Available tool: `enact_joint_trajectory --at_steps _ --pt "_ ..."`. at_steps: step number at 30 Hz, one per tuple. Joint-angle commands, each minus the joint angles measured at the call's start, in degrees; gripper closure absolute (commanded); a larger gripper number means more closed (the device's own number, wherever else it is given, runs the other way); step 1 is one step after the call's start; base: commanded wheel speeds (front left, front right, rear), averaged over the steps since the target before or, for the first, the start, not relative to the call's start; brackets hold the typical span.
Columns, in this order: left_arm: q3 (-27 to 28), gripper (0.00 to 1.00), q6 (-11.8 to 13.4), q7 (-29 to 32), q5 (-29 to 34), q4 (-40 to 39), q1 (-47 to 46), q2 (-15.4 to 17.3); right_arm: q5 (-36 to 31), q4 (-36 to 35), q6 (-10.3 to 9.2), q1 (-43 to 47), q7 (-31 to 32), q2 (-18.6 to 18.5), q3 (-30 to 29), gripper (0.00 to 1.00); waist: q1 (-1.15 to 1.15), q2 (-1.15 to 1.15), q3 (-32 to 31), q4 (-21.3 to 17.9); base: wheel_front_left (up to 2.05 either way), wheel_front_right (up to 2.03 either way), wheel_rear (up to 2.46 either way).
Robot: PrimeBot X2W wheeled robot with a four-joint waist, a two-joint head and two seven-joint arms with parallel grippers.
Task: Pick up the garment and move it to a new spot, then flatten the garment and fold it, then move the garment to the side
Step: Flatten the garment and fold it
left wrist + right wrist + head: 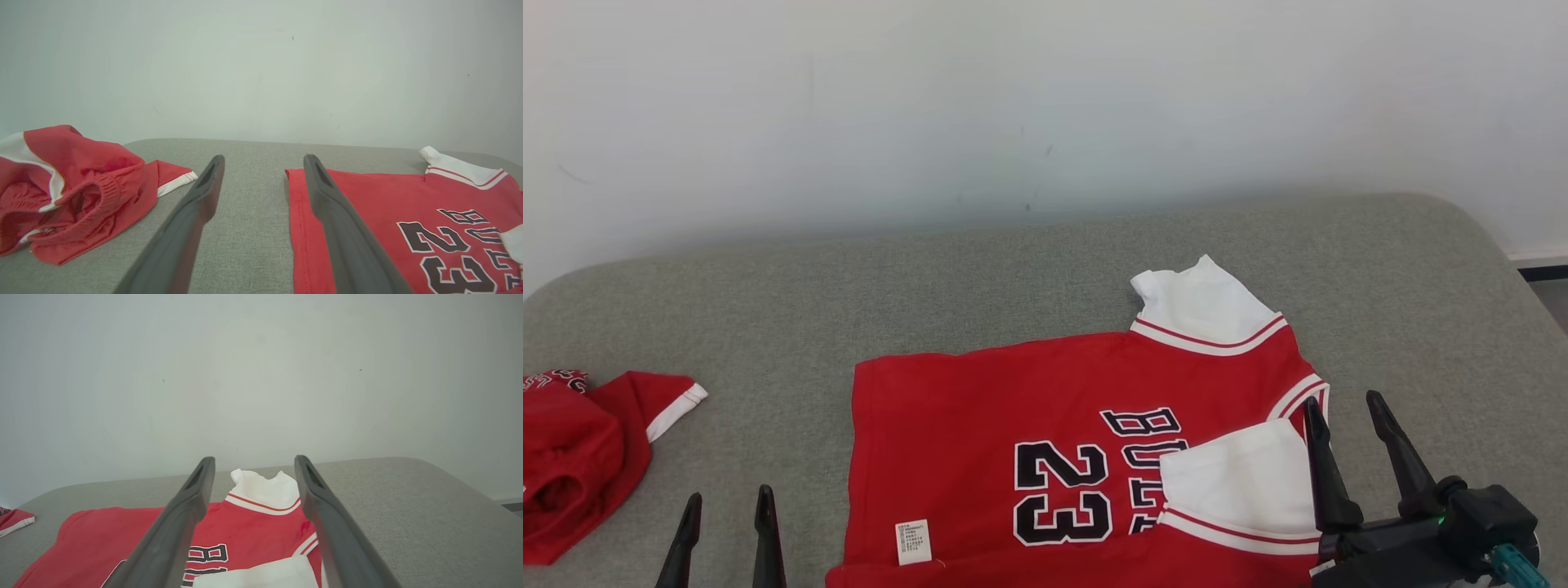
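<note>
The near white sleeve (1243,477) is folded in together with its red side, so the far white sleeve (1206,305) will take red body with it when the robot folds it.
The garment (980,425) is a red jersey with white sleeves and a black "23", lying flat on the grey table (1045,269). Its near white sleeve (1241,478) is folded in over the red body; the far sleeve (1201,306) sticks out toward the wall. My right gripper (1342,400) stands open at the jersey's right edge, its left finger beside the folded sleeve, holding nothing. In the right wrist view the open gripper (254,458) frames the far sleeve (265,490). My left gripper (729,495) is open on bare table left of the jersey; its wrist view shows the gripper (264,157) by the jersey's hem (298,212).
A crumpled pair of red shorts (572,457) with white trim lies at the table's left edge, left of my left gripper (73,192). A pale wall rises right behind the table. The table's rounded right corner (1486,237) drops off to the floor.
</note>
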Motion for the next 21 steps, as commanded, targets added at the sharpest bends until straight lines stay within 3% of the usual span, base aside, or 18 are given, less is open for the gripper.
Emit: enact_joint_trajectory --at_steps 1,11,17,21 --pt "0.4 0.0 -0.5 -0.2 0.6 -0.6 1.1 0.0 -0.4 -0.6 -0.14 0.9 0.0 0.4 -0.2 0.0 0.0 0.0 -0.1 0.2 0.0 0.0 0.0" --pt "1.1 0.0 -2.4 -0.2 2.9 0.3 4.3 -1.3 -2.2 -2.1 -0.14 6.2 0.0 1.7 -1.3 0.0 0.0 0.0 0.0 1.8 0.0 0.0 0.0" --pt "1.7 0.0 -3.5 -0.2 3.2 1.9 4.3 -2.1 -2.1 -1.1 -0.14 5.9 0.0 1.2 -1.3 0.0 0.0 0.0 0.3 1.8 0.0 0.0 0.0" --pt "1.2 0.0 -4.5 -0.2 3.7 3.4 1.1 -0.7 -1.4 0.2 -0.14 3.2 0.0 -0.3 0.2 0.0 0.0 0.0 1.2 1.3 0.0 0.0 0.0"
